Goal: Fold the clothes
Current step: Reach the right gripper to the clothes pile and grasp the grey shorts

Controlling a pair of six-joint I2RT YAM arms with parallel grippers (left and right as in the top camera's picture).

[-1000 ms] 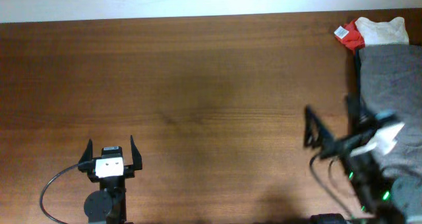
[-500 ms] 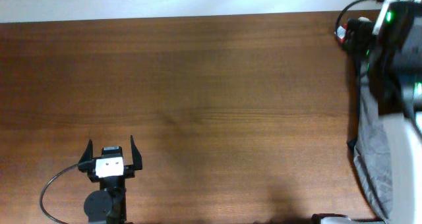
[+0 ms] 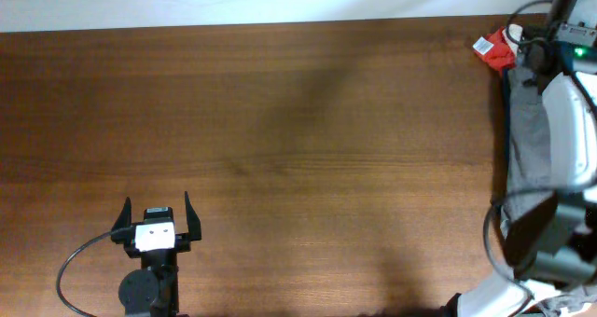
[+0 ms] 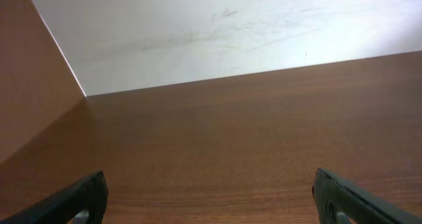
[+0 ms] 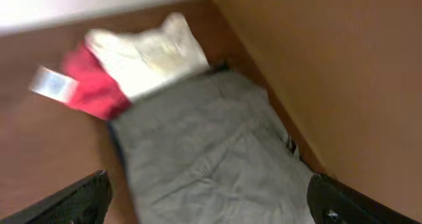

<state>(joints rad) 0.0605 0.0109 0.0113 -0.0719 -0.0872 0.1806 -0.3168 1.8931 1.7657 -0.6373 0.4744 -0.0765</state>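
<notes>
The mid-grey garment is on top of the dark cloth [image 3: 506,135], and its long edge [image 3: 515,98] is clear next to open wood. My right gripper should go down next until it pinches the garment's long edge.
The mid-grey garment [image 3: 524,135] lies bunched at the table's far right edge and is partly hidden by my right arm [image 3: 569,130] in the overhead view. In the right wrist view the garment [image 5: 211,145] fills the lower middle, creased, against the side wall. My right gripper [image 5: 208,201] hovers above it, open and empty, with one finger on each side. My left gripper [image 3: 157,220] rests at the front left, far from the garment, open and empty; it also shows in the left wrist view [image 4: 211,197] over bare wood.
A small red and cream bundle [image 3: 501,49] with a white label lies at the far right corner, touching the garment's far end; it also shows in the right wrist view [image 5: 132,59]. A dark cloth edge [image 5: 117,141] shows under the garment. A brown side wall [image 5: 330,66] borders the right.
My right arm has swung from low at the front right up and towards the far right corner, above the garment. The left arm has not moved.
</notes>
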